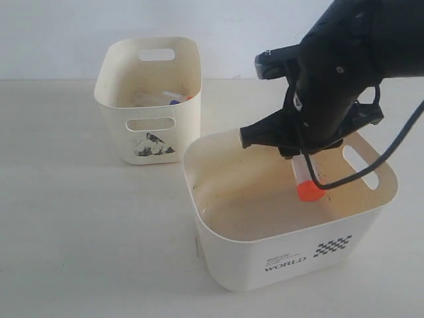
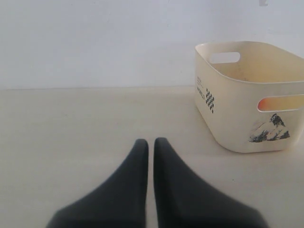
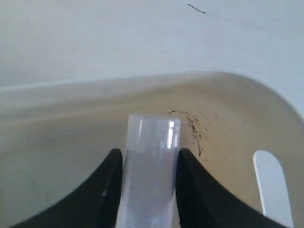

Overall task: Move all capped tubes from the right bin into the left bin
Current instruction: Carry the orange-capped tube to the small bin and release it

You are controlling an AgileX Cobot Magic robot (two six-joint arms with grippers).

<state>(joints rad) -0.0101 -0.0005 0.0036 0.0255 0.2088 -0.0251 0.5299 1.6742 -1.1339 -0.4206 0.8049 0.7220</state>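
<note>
I can see the orange cap point(image 1: 311, 191) hanging free above the bin's bottom, so my right gripper should now lift the tube toward the back bin point(image 1: 154, 78) and let go over the back bin's opening.
My right gripper point(image 1: 301, 156) is shut on a clear capped tube point(image 1: 305, 173), which hangs orange cap down inside the right bin point(image 1: 278, 255), above its floor. In the right wrist view the tube point(image 3: 152, 166) sits between the two black fingers of the right gripper point(image 3: 149, 152), and its cap is hidden. The left bin point(image 1: 147, 136) stands at the back left with a few capped tubes point(image 1: 173, 99) lying in it. My left gripper point(image 2: 151, 141) is shut and empty over the bare table, well short of the left bin point(image 2: 237, 118).
The pale table point(image 1: 79, 218) spreads around both bins. The right arm's black cable point(image 1: 387, 156) loops over the right bin's far rim. An oval handle slot point(image 3: 271, 185) and dark scuff marks point(image 3: 192, 126) show on the right bin's inner wall.
</note>
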